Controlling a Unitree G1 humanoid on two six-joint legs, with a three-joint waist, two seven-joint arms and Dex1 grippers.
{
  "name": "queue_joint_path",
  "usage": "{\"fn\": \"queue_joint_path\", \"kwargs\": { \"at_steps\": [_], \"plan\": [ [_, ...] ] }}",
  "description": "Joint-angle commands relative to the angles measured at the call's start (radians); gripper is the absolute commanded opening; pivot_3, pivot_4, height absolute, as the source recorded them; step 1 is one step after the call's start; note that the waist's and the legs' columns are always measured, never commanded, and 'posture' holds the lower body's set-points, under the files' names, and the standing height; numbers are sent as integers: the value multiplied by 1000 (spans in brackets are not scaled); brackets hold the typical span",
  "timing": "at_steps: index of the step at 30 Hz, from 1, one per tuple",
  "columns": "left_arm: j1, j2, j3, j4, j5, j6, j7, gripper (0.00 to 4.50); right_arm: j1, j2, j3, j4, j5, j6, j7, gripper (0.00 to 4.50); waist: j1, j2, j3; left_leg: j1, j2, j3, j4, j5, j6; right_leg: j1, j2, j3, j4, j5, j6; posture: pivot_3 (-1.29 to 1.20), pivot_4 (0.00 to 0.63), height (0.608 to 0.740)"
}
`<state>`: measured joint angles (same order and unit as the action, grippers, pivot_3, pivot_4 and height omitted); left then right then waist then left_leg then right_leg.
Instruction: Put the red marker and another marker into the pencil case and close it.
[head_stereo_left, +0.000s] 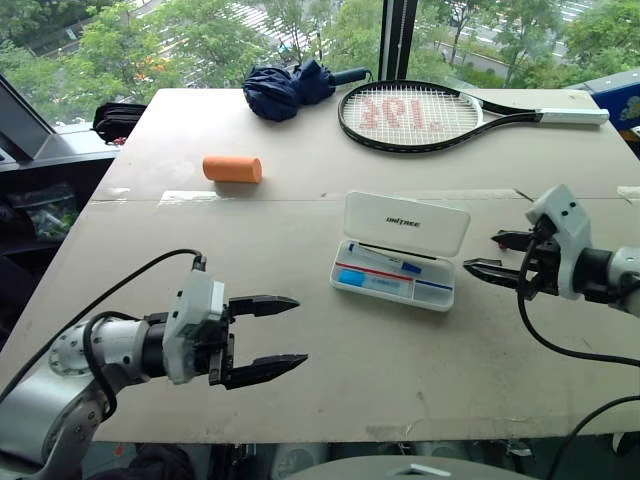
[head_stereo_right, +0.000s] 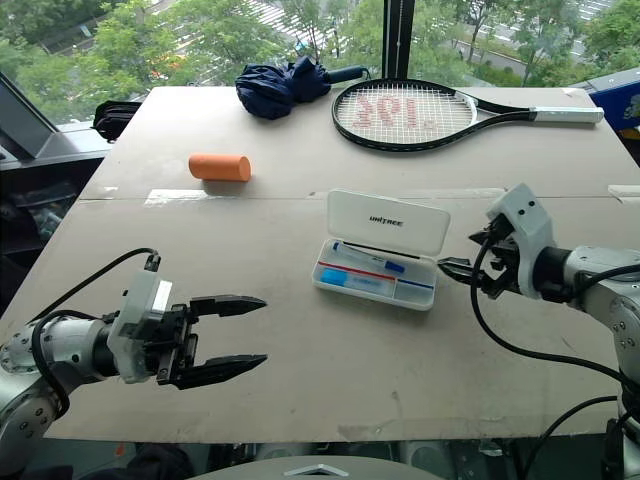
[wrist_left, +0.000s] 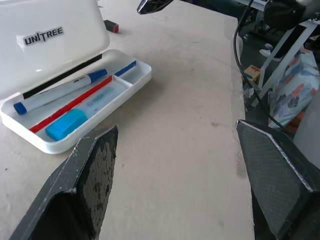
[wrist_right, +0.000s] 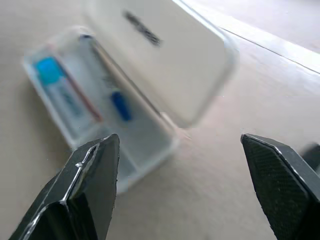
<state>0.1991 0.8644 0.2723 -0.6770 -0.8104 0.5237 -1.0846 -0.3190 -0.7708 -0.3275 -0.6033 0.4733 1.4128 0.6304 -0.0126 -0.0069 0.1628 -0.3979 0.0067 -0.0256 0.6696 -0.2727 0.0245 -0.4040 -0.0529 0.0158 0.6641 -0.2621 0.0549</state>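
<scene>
The small red-and-black piece (wrist_left: 111, 26) is outside the pencil case, so the robot's left gripper should move back while its right gripper puts that piece in the pencil case's empty end section (head_stereo_left: 432, 293).
The white pencil case (head_stereo_left: 407, 222) lies open near the table's middle, its lid tilted up at the back. In its tray (wrist_left: 142, 75) lie a white marker with blue caps (wrist_left: 65, 90) and a white item with a light-blue end (wrist_left: 66, 125). A thin red line (wrist_left: 70, 105) runs between them; it is part of the tray, not the red marker. My right gripper (head_stereo_left: 482, 252) hovers just right of the case, open and empty, pointing at it. My left gripper (head_stereo_left: 300, 331) hangs open and empty at the front left, well short of the case.
At the back of the table lie an orange cylinder (head_stereo_left: 232, 168), a folded navy umbrella (head_stereo_left: 285, 88) and a tennis racket (head_stereo_left: 420, 115). The red marker (wrist_left: 111, 26) sits on the table to the right of the case, by my right gripper. The table's front edge (head_stereo_left: 330, 430) runs close below my left gripper.
</scene>
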Motion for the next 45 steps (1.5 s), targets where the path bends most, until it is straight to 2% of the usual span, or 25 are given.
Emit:
{"fn": "queue_joint_path", "kwargs": {
  "at_steps": [1, 6, 10, 14, 15, 16, 17, 18, 20, 22, 23, 26, 29, 34, 36, 40, 45],
  "plan": [
    [-88, -10, -42, -67, -74, 65, 96, 3816, -42, 53, -2, 106, -116, -46, -181, 3871, -1, 0, 0, 0, 0, 0, 0, 0, 0, 0, 1, 0, 0, 0, 0, 0, 150, 730],
    [-178, -9, -77, -84, -119, 116, 162, 3816, -126, 156, 99, 280, -207, -138, -313, 3871, -6, 0, 0, 1, 0, 0, 0, 0, 0, 0, 3, 2, 1, 0, 0, 0, 150, 730],
    [-206, 2, -85, -105, -137, 140, 194, 3816, -186, 273, 108, 453, -225, -236, -369, 3871, -4, 0, 0, 0, 1, 0, 0, 0, 0, -1, 4, 2, 0, 0, 0, 0, 150, 730],
    [-221, 5, -81, -128, -163, 160, 231, 3816, -206, 308, 114, 546, -250, -300, -405, 3871, 1, 1, 0, -1, 0, 0, 0, 0, 0, -1, 3, 1, 0, 0, 0, 0, 150, 730],
    [-226, 7, -80, -135, -172, 166, 241, 3816, -206, 310, 120, 562, -256, -314, -410, 3368, 1, 1, 0, -1, 0, 0, 0, 0, 0, 0, 3, 2, -1, 0, 0, 0, 150, 730],
    [-233, 9, -77, -143, -182, 174, 254, 3816, -202, 307, 132, 567, -262, -322, -409, 3144, 1, 1, 0, -1, 0, 0, 0, 0, 0, 0, 3, 2, -1, 0, 0, 0, 150, 730],
    [-240, 12, -74, -149, -194, 182, 268, 3816, -198, 307, 139, 567, -265, -327, -410, 2491, 1, 1, 0, -1, 0, 0, 1, 0, 0, 0, 3, 2, 0, 0, 0, 0, 150, 730],
    [-245, 15, -72, -152, -203, 188, 277, 3816, -194, 307, 143, 565, -266, -330, -410, 2158, 0, 1, 0, -1, 0, 1, 1, 0, 0, 0, 3, 2, 0, 0, 0, 0, 150, 730],
    [-266, 19, -73, -165, -233, 206, 307, 3816, -181, 301, 150, 544, -262, -323, -405, 1022, -1, 1, 0, 0, 0, 0, 1, 0, 0, 0, 3, 2, 0, 0, 0, 0, 150, 730],
    [-286, 27, -70, -178, -268, 223, 336, 3816, -165, 290, 148, 513, -251, -303, -396, 201, 3, 0, 0, -1, 0, 0, 1, 0, 0, 0, 3, 1, 0, 0, 0, 0, 150, 730],
    [-294, 33, -64, -185, -290, 231, 351, 3816, -152, 279, 147, 493, -248, -295, -389, 25, 3, 1, 0, -1, 0, -1, 1, 0, 0, 0, 3, 1, 0, 0, 0, 0, 150, 730],
    [-301, 51, -49, -198, -339, 243, 379, 3816, -111, 226, 149, 431, -238, -280, -350, 25, 5, 1, 0, -1, 0, -1, 1, 0, 0, 0, 3, 1, 0, 0, 0, 0, 150, 730],
    [-290, 59, -56, -168, -321, 233, 356, 3816, -79, 154, 107, 350, -179, -241, -273, 24, 2, 1, 1, -1, 0, 0, 0, 0, 0, 0, 3, 2, -1, 0, 0, 0, 150, 730],
    [-251, 63, -49, -134, -276, 210, 303, 3816, -46, 42, 66, 150, 35, -133, -60, 24, -3, 3, 2, 0, 0, 0, 0, 0, 0, 0, 4, 2, 0, 0, 0, 0, 150, 730],
    [-210, 76, -27, -128, -253, 199, 268, 3816, -33, -4, 90, 49, 132, -121, 36, 24, -6, 3, 2, 0, 2, 0, 0, 0, 0, 0, 6, 2, 0, 0, 0, 0, 150, 730],
    [-140, 107, 19, -101, -197, 170, 187, 3816, -74, -54, 262, -43, 184, -204, 152, 24, -2, 3, 2, 0, 3, -1, 0, 0, 0, 0, 6, 0, -1, 0, 0, 0, 150, 730],
    [-120, 121, 35, -94, -167, 149, 140, 3816, -162, -107, 518, 50, 51, -415, 276, 24, 3, 2, 2, 0, 2, 0, 1, 0, 0, 0, 5, 1, -1, 0, 0, 0, 150, 730]
  ]
}}
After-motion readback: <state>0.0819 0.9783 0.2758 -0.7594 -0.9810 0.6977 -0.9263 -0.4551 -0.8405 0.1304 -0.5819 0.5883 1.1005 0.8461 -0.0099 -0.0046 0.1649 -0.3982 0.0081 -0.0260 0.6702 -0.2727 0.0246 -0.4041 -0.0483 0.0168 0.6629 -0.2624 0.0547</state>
